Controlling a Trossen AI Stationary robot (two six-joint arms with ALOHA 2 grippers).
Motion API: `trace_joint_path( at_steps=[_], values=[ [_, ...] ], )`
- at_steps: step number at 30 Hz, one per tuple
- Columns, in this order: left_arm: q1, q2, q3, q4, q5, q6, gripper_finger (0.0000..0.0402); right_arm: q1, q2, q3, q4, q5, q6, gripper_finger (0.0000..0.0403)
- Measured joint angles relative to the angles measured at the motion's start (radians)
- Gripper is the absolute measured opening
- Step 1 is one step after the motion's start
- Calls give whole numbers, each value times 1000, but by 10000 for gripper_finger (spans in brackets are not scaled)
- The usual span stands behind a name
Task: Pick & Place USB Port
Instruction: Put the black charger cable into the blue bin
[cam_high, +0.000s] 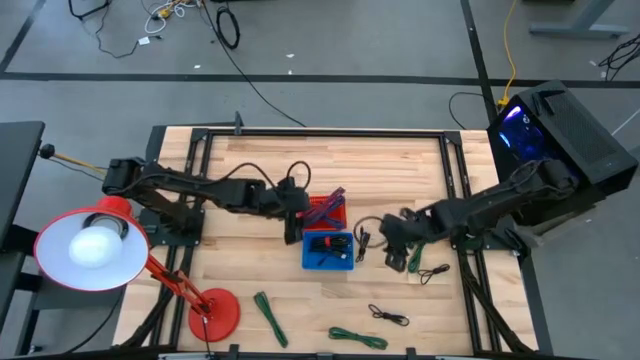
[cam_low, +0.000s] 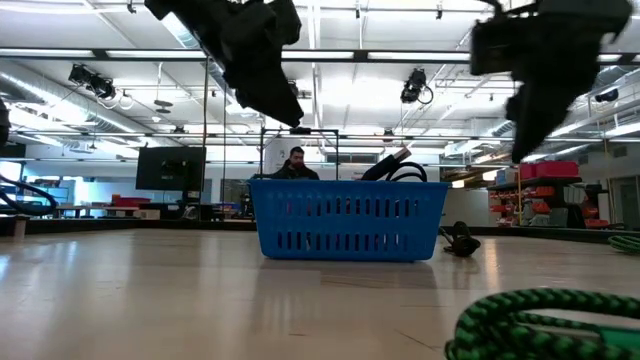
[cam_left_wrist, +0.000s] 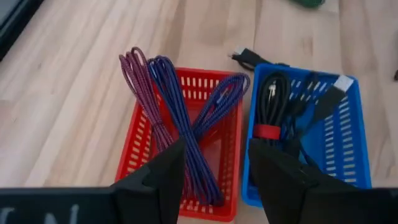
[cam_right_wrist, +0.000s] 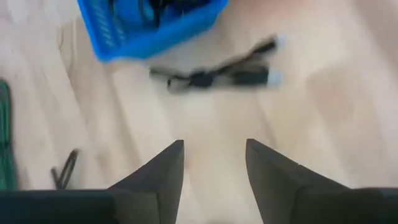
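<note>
The black cable (cam_high: 435, 272) lies clear of the green cable next to it, so the robot's right gripper keeps heading toward its open loop (cam_high: 425, 279) until the fingers close there.
A red basket (cam_left_wrist: 186, 146) holds purple and blue braided USB cables (cam_left_wrist: 168, 106) that lean up over its rim. Beside it a blue basket (cam_left_wrist: 339, 140) holds coiled black cables (cam_left_wrist: 280, 102). My left gripper (cam_left_wrist: 214, 149) hangs open above the red basket's near end (cam_high: 296, 218), with nothing between its fingers. My right gripper (cam_right_wrist: 214, 146) is open too, pointing down over bare table to the right of the blue basket (cam_high: 328, 250). A loose black cable (cam_right_wrist: 214, 74) lies on the wood ahead of it.
More black cables (cam_high: 432, 272) (cam_high: 388, 317) and green cables (cam_high: 270, 318) (cam_high: 357, 337) lie on the near part of the table. A red desk lamp (cam_high: 95, 250) stands at the near left corner. A dark box (cam_high: 565, 130) sits off the table's right edge.
</note>
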Motion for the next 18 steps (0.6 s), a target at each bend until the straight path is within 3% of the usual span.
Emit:
trace_joint_path(
  at_steps=[12, 18],
  values=[
    [-105, 0, 0, -4, -103, 5, 179, 238, 0, 0, -290, 24, 538, 174],
    [-130, 0, 0, -5, -139, 6, 179, 331, 0, 0, -313, 13, 723, 174]
  ],
)
